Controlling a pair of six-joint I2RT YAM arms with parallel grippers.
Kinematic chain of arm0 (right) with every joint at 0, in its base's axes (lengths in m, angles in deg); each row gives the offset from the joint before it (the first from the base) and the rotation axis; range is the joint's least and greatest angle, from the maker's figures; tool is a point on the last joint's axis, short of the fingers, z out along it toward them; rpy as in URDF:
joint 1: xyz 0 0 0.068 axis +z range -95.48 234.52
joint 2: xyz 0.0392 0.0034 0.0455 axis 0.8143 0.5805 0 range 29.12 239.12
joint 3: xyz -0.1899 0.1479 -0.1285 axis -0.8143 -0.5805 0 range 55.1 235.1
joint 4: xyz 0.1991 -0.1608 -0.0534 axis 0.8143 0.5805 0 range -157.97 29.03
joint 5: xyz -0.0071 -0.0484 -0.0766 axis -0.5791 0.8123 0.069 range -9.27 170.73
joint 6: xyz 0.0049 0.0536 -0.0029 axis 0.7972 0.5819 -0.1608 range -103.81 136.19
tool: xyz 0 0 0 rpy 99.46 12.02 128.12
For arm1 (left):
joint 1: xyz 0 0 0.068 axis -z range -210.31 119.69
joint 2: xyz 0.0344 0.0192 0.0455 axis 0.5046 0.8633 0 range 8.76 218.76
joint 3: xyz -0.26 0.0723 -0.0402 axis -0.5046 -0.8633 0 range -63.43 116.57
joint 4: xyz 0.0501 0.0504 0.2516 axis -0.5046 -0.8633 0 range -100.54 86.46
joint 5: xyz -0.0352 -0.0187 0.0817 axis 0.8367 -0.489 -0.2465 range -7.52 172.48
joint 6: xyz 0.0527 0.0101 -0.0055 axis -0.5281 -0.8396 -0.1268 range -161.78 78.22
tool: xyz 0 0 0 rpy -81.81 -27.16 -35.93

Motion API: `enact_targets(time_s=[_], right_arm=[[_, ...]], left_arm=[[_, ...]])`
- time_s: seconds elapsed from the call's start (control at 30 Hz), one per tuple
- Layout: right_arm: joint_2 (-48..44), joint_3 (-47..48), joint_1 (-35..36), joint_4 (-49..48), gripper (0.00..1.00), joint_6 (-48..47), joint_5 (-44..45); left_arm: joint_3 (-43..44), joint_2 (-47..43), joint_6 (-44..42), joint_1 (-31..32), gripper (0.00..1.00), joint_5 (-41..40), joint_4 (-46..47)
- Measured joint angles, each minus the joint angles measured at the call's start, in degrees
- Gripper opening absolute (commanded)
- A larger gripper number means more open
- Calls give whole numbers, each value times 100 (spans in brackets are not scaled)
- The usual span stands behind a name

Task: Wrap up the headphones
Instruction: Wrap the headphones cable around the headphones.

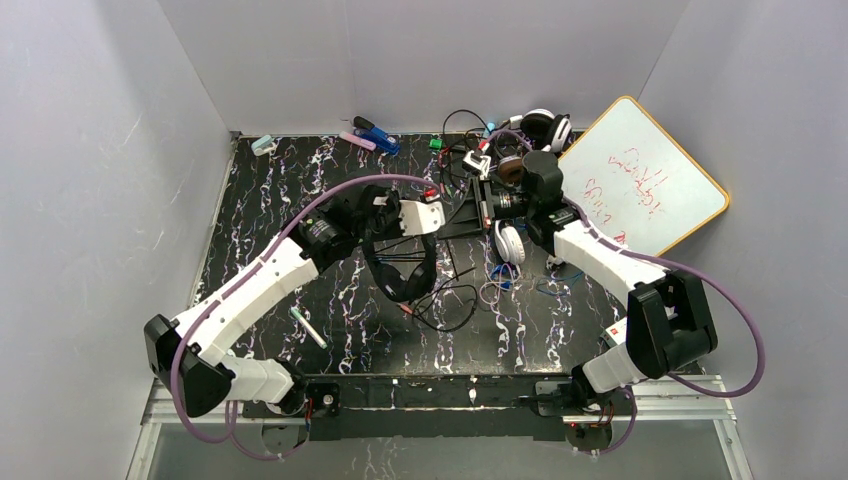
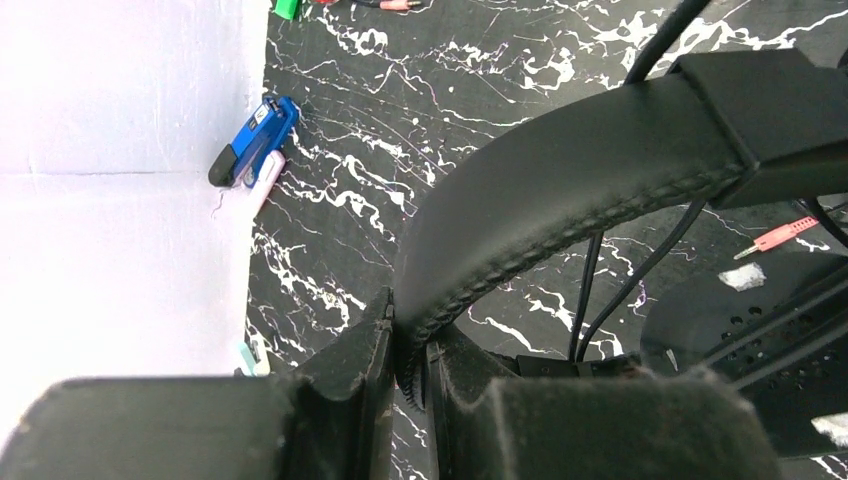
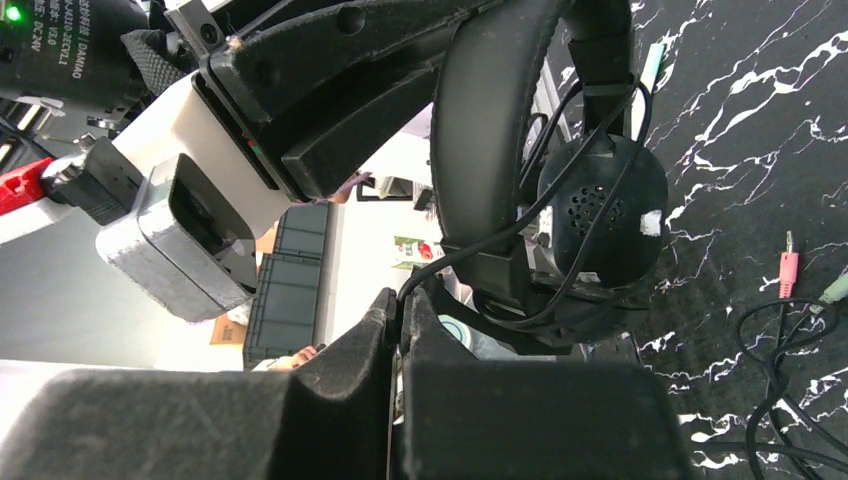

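Observation:
Next, I turn the headphones back with my left gripper to bring the cord over the padded headband [image 2: 690, 125], because the cord comes up from behind the headband [image 2: 662, 42] to my right gripper.
The black headphones [image 2: 540, 190] hang above the middle of the table. My left gripper [image 2: 410, 330] is shut on their padded headband. In the top view they dangle as a dark loop [image 1: 402, 275] under the left wrist. My right gripper [image 3: 402, 300] reaches in from the right and is shut on their thin black cord [image 3: 470, 255]. That cord runs up across the headband slider and round the perforated ear cup [image 3: 600, 210]. The white headphones [image 1: 510, 243] lie on the table below the right wrist. A brown-cupped pair [image 1: 510, 168] lies behind it, partly hidden.
Loose cords [image 1: 455, 300] with pink and green plugs [image 3: 788, 272] trail on the marble-patterned table [image 1: 270, 200]. A whiteboard [image 1: 645, 185] leans at the back right. A blue stapler [image 1: 378, 138] and small clutter line the back wall. A pen [image 1: 308, 328] lies front left.

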Motion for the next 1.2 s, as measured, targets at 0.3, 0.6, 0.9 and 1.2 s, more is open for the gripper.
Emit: enact_targets(time_s=[0.3,0.6,0.9,1.2], right_arm=[[-11,-533,144,-1309,16,1322,535],[-50,-557,319,-1766,22,1652,621],[-68,-601,380,-1751,23,1510,782],[-151,-713,492,-820,25,560,1215]], left_arm=[[-111,52,509,85,0,-669,295],[-109,424,1137,111,0,-1746,278],[240,833,2321,149,0,-2533,133],[769,1027,4148,153,0,-3115,-103]])
